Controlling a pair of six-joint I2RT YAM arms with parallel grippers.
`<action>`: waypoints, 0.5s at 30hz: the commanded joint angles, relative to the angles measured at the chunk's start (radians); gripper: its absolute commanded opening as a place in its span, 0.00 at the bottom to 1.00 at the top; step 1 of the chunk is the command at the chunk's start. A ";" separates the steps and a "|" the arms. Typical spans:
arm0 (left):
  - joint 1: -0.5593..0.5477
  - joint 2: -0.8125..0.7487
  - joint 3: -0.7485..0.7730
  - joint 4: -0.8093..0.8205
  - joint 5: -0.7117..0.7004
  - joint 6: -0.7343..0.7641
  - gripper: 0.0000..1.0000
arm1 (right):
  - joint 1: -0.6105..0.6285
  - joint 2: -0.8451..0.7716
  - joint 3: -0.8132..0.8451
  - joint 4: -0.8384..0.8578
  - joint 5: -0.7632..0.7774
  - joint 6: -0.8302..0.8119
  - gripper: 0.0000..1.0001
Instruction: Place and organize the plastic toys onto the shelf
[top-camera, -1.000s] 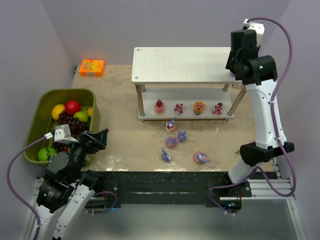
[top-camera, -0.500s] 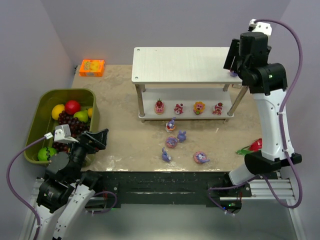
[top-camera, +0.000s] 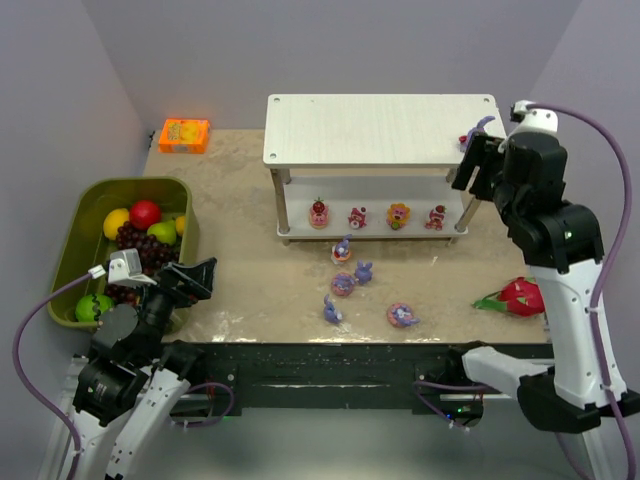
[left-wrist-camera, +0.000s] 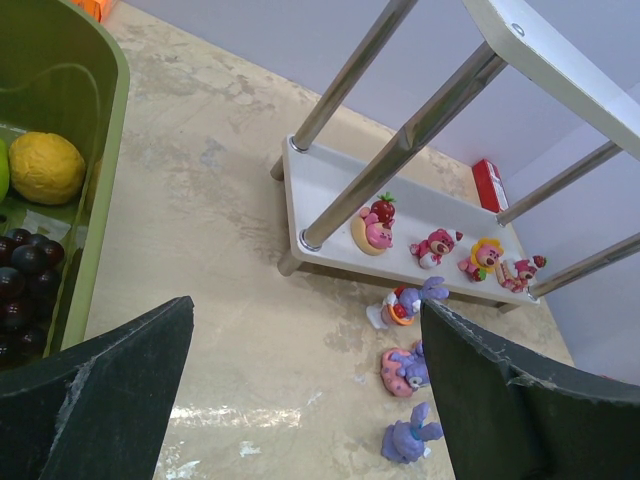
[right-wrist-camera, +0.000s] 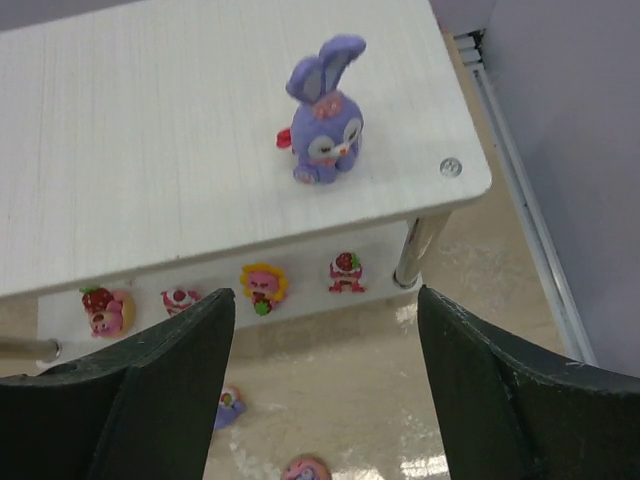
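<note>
My empty right gripper keeps going toward the bunnies (top-camera: 345, 284) in front of the shelf and closes on one, with the purple bunny upright (top-camera: 477, 131) on the top board.
The white two-tier shelf (top-camera: 380, 130) stands at the back middle. One purple bunny (top-camera: 476, 130) stands upright on its top board at the right corner, also in the right wrist view (right-wrist-camera: 325, 125). Several pink bear figures (top-camera: 357, 216) line the lower board (left-wrist-camera: 420, 215). Several purple bunnies (top-camera: 343, 284) lie on the table in front of the shelf, some on pink donut bases (left-wrist-camera: 405, 368). My right gripper (top-camera: 472, 165) is open and empty, just right of the shelf's corner and apart from the bunny. My left gripper (top-camera: 190, 278) is open and empty beside the bin.
An olive-green bin (top-camera: 95, 185) with grapes, lemon and apple sits at the left. An orange box (top-camera: 184, 134) lies at the back left. A pink-red dragon fruit (top-camera: 520, 296) lies at the right, near my right arm.
My right gripper has drawn back rightward from the shelf's top corner, leaving the bunny standing there. The dragon fruit has come into sight. The left arm has not moved.
</note>
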 joint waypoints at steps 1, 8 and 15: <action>0.006 -0.007 0.012 0.034 -0.004 -0.005 1.00 | -0.005 -0.131 -0.171 0.091 -0.120 0.035 0.77; 0.006 -0.002 0.012 0.034 0.008 -0.002 1.00 | -0.005 -0.340 -0.614 0.189 -0.217 0.124 0.78; 0.006 0.001 0.009 0.035 -0.001 -0.007 0.99 | -0.004 -0.470 -0.879 0.249 -0.271 0.279 0.78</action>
